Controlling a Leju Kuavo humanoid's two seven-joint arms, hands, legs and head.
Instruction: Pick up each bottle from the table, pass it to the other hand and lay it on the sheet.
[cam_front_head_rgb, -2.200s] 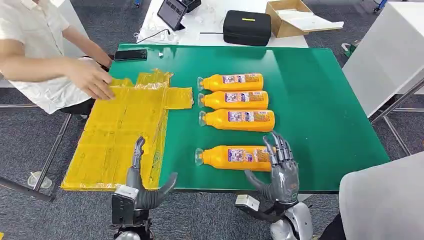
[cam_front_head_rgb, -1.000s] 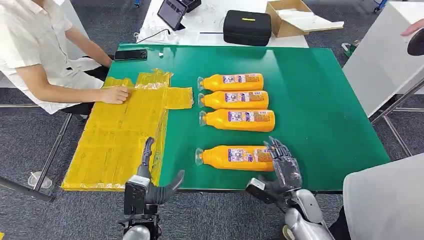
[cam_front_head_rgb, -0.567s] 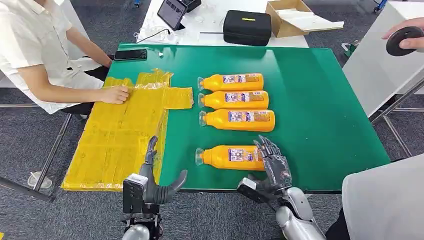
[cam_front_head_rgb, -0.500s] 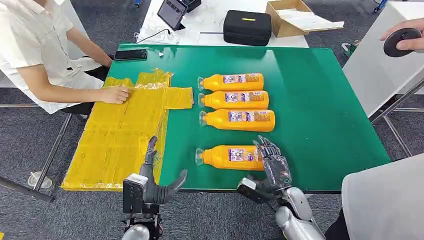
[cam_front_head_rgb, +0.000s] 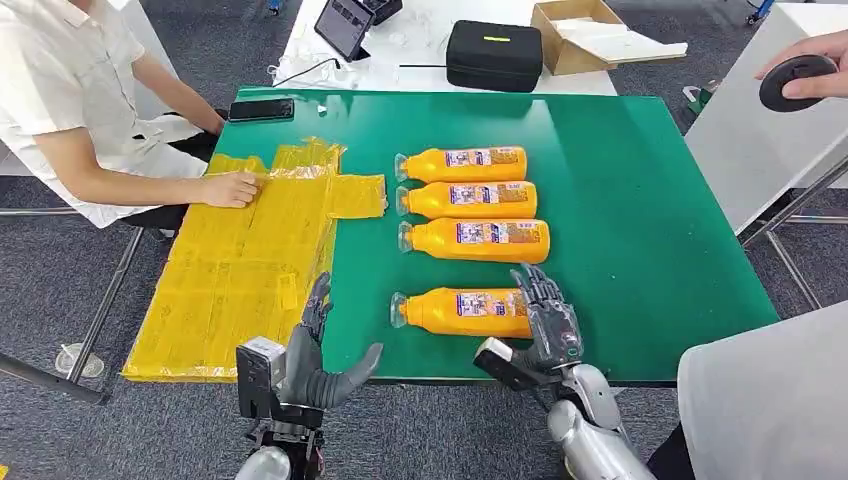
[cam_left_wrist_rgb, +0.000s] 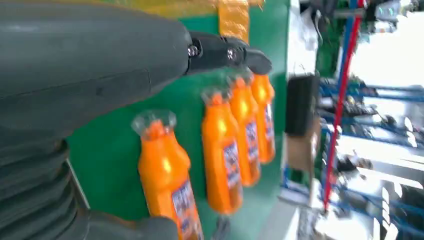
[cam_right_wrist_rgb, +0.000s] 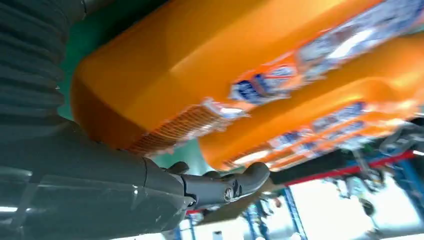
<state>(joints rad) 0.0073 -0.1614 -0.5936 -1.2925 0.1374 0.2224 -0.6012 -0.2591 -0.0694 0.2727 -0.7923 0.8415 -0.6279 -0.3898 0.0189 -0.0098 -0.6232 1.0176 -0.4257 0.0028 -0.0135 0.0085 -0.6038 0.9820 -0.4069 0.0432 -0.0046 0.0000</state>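
Note:
The nearest bottle's upward label (cam_front_head_rgb: 487, 304) is made up of small panels only, so the robot should expect a bold front label hidden underneath when it turns the bottle over.
Several orange bottles lie side by side on the green table (cam_front_head_rgb: 640, 220), caps toward the yellow sheet (cam_front_head_rgb: 240, 270). The nearest bottle (cam_front_head_rgb: 455, 312) lies apart from the three others (cam_front_head_rgb: 470, 200). My right hand (cam_front_head_rgb: 545, 322) is at its base end, fingers spread over the label and thumb low by the table edge; the bottle still lies flat. In the right wrist view the nearest bottle (cam_right_wrist_rgb: 200, 65) is close against the palm. My left hand (cam_front_head_rgb: 312, 362) stands open at the front edge beside the sheet, holding nothing. The left wrist view shows the nearest bottle (cam_left_wrist_rgb: 165, 170).
A seated person rests a hand (cam_front_head_rgb: 230, 188) on the sheet's far part. A phone (cam_front_head_rgb: 261, 109) lies at the table's far left corner. Behind stand a black case (cam_front_head_rgb: 493, 55), a cardboard box (cam_front_head_rgb: 590, 35) and a tablet (cam_front_head_rgb: 343, 25). Another person's hand holds a black disc (cam_front_head_rgb: 797, 80) at the right.
My right hand has slid left and closer onto the nearest bottle's base. My left hand has shifted slightly right. The seated person's hand settled on the sheet; a hand with a disc appeared.

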